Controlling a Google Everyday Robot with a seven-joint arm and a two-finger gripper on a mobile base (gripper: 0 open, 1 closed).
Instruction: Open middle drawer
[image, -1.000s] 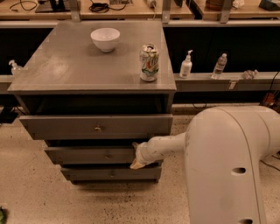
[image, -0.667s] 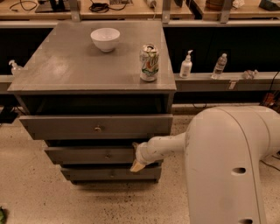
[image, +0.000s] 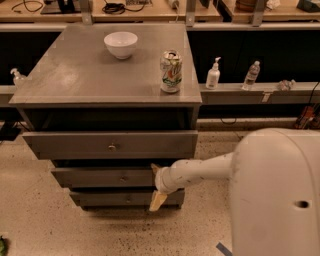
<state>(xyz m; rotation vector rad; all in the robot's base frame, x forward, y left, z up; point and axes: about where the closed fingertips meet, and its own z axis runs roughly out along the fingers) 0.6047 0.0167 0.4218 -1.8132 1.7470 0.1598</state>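
Next, I raise my gripper to the middle drawer's near end (image: 147, 178) and pull there, because my gripper's lower finger hangs down by the bottom drawer (image: 140, 198).
The middle drawer (image: 102, 177) is a grey flat front with a small dull knob (image: 123, 178), set below the taller top drawer (image: 75, 145) with its brass knob (image: 112, 147). The top drawer stands pulled out a little. The slim bottom drawer (image: 115, 198) is under both. My gripper (image: 156, 185) is at the right end of the middle drawer's front, right of its knob. Its tan fingertips (image: 158, 201) stand apart, one above and one below, with nothing between them. I cannot tell whether they touch the drawer front.
A white bowl (image: 120, 44) and a soda can (image: 171, 71) stand on the cabinet top (image: 90, 80). Bottles (image: 213, 74) stand on a low shelf to the right. My white body (image: 280, 195) fills the lower right. Speckled floor lies in front.
My gripper has risen slightly at the right end of the drawer fronts. The drawers have not moved.
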